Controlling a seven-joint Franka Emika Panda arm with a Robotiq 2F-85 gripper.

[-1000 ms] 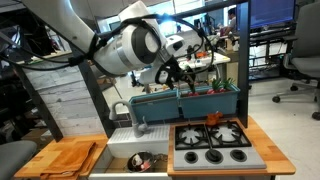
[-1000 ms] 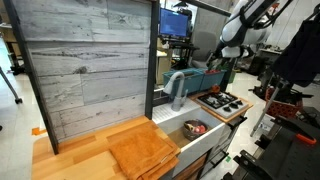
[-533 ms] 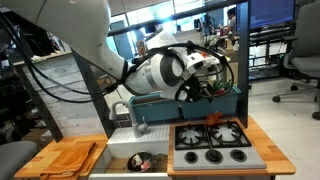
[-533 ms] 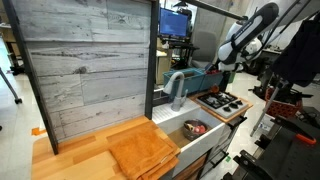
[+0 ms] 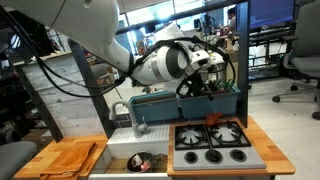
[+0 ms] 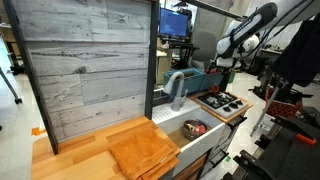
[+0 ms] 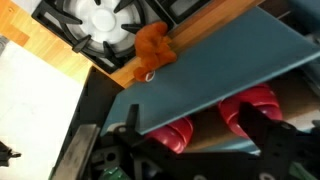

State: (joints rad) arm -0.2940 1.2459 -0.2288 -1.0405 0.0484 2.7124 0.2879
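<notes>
The teal bin's side (image 7: 212, 75) is under my open gripper, which hangs beyond the orange toy (image 7: 153, 47), so I should move toward the stove and go down over the orange toy.
My gripper (image 7: 195, 138) is open, its two dark fingers (image 7: 262, 128) spread wide with nothing between them. It hangs over a teal bin (image 7: 200, 70) that holds two red ribbed items (image 7: 252, 105). One sits near each finger, partly hidden under the bin's wall. A small orange toy (image 7: 151, 52) lies on the wooden ledge between the bin and the stove (image 7: 100, 20). In both exterior views the gripper (image 5: 205, 86) (image 6: 222, 68) sits at the top of the teal bin (image 5: 190, 104) (image 6: 200, 78), behind the stove.
A two-burner stove (image 5: 212, 140) (image 6: 222, 102) sits in front of the bin. Beside it a sink holds a bowl (image 5: 141, 160) (image 6: 193, 128), with a grey faucet (image 6: 178, 88) behind. A folded orange towel (image 5: 68, 158) (image 6: 145, 150) lies on the counter. Office chairs and desks stand beyond.
The arm has swung across towards the far side of the teal bin and lowered the gripper over it. The gripper stays open.
</notes>
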